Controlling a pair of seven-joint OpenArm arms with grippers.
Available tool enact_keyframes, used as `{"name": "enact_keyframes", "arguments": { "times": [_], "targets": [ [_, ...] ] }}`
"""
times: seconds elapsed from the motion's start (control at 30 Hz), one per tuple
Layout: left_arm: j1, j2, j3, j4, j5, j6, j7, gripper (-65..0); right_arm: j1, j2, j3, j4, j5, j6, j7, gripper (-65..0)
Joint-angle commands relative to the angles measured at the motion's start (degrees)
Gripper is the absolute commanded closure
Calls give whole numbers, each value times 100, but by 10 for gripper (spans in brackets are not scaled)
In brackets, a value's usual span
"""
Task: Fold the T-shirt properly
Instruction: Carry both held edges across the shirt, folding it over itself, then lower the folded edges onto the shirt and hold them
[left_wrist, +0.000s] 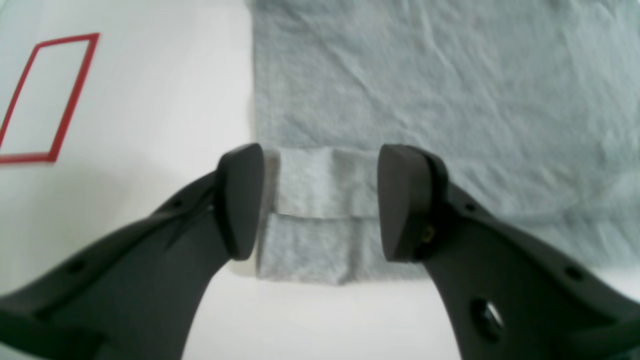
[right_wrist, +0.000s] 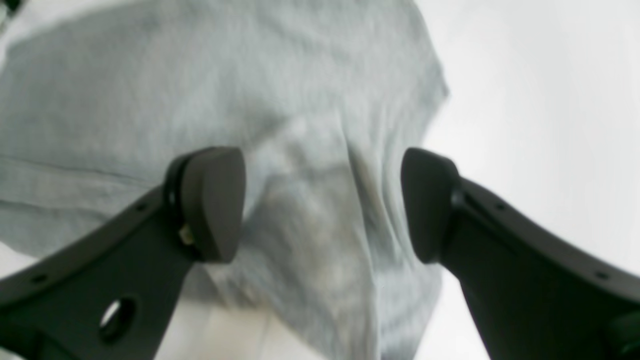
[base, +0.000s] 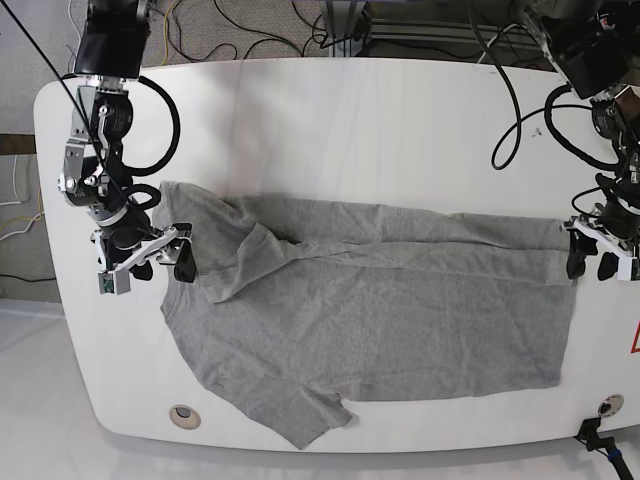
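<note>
My right gripper's open fingers are on both sides of the cloth ridge (right_wrist: 358, 222), which runs toward the T-shirt's near corner (base: 173, 193). I go on following it until the fingers close there.
A grey T-shirt (base: 380, 320) lies spread across the white table (base: 350, 120), its far long edge folded toward the middle. One sleeve (base: 300, 425) sticks out at the front. My left gripper (base: 590, 262) sits at the shirt's right end; in the left wrist view it (left_wrist: 320, 200) stands open, fingers either side of the layered hem corner (left_wrist: 320, 220). My right gripper (base: 165, 260) is at the shirt's left end; in the right wrist view it (right_wrist: 322, 205) is open over a raised ridge of cloth (right_wrist: 320, 150).
A red outlined rectangle (left_wrist: 50, 100) is marked on the table beside the hem. Cables (base: 530, 110) trail across the back right of the table. Round grommets (base: 180, 415) sit near the front edge at both corners. The table edge runs close behind my right arm.
</note>
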Motion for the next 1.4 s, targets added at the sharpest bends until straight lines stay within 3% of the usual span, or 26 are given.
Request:
{"name": "enact_keyframes", "arguments": {
  "times": [0.0,0.1,0.2,0.27,1.0,1.07,1.23,1.3,1.37],
  "targets": [
    [156,-231,-27,274,-131,-23,-443,-343,-175,188,27,365,58,66,162,-466],
    [499,-240,-27,520,-8,-23,-628,-344,-500,197,27,603,-619,75,171,-466],
    [701,-205,-27,714,502,-23,-839,-344,-782,83,27,682,-1481,101,382,-466],
    [745,-143,-18,722,695,-23,-900,-344,-975,48,27,664,-1701,110,558,-466],
    [860,-29,26,731,844,-23,-1032,-344,-1335,13,36,-795,-1683,110,1516,-464],
    [860,-29,26,722,844,-23,-1032,-344,-1344,13,36,-795,-1683,110,1516,-419],
    [833,-29,17,714,844,-23,-1032,-344,-1344,-66,36,-795,-1683,110,1516,-124],
    [833,-29,17,714,844,-23,-1032,-344,-1344,-84,36,-795,-1683,110,1516,-73],
    [824,-29,17,714,844,-23,-1032,-344,-1344,-93,36,-795,-1683,110,1516,-65]
  ]
}}
